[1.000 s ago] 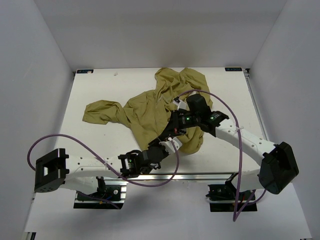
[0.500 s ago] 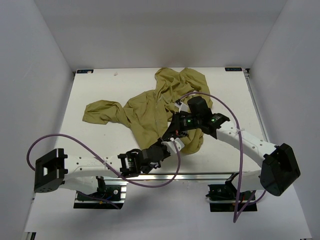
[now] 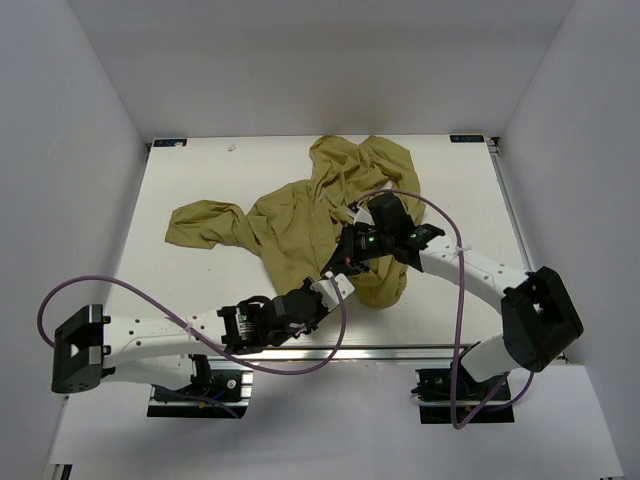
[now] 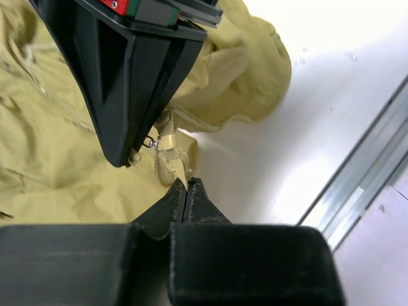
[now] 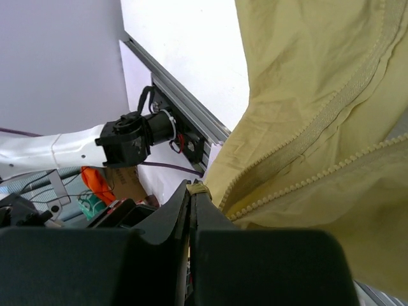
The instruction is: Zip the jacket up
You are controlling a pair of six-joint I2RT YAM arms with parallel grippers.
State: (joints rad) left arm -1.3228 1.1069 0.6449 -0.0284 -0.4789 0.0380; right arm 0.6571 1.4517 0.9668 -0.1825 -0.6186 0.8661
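Observation:
The hem corner [image 4: 180, 169] below the tab is held by my left gripper, so my right gripper should go on pulling the tab up the zipper teeth [image 5: 306, 183] until it gets to the collar.
The olive jacket [image 3: 300, 215] lies crumpled across the middle of the table, one sleeve spread to the left. My right gripper [image 3: 347, 260] is shut on a small fabric tab [image 5: 199, 189] at the jacket's front edge, beside two rows of zipper teeth [image 5: 319, 121], and holds that edge off the table. In the left wrist view its black fingers [image 4: 121, 95] hang over the jacket [image 4: 57, 146], with a small metal piece [image 4: 151, 143] at their tip. My left gripper [image 4: 188, 182] is shut just below, its tips meeting on the hem corner by the zipper end [image 4: 167, 162].
The white table [image 3: 200, 275] ends in an aluminium rail [image 4: 363, 172] close to both grippers at the near edge. White walls enclose the other three sides. Purple cables [image 3: 150, 290] loop from both arms. My left arm [image 5: 95, 143] shows in the right wrist view.
My left gripper has gone from partly open to shut at the hem corner. Both arms have shifted a little to the left, and the right gripper still holds the jacket's edge.

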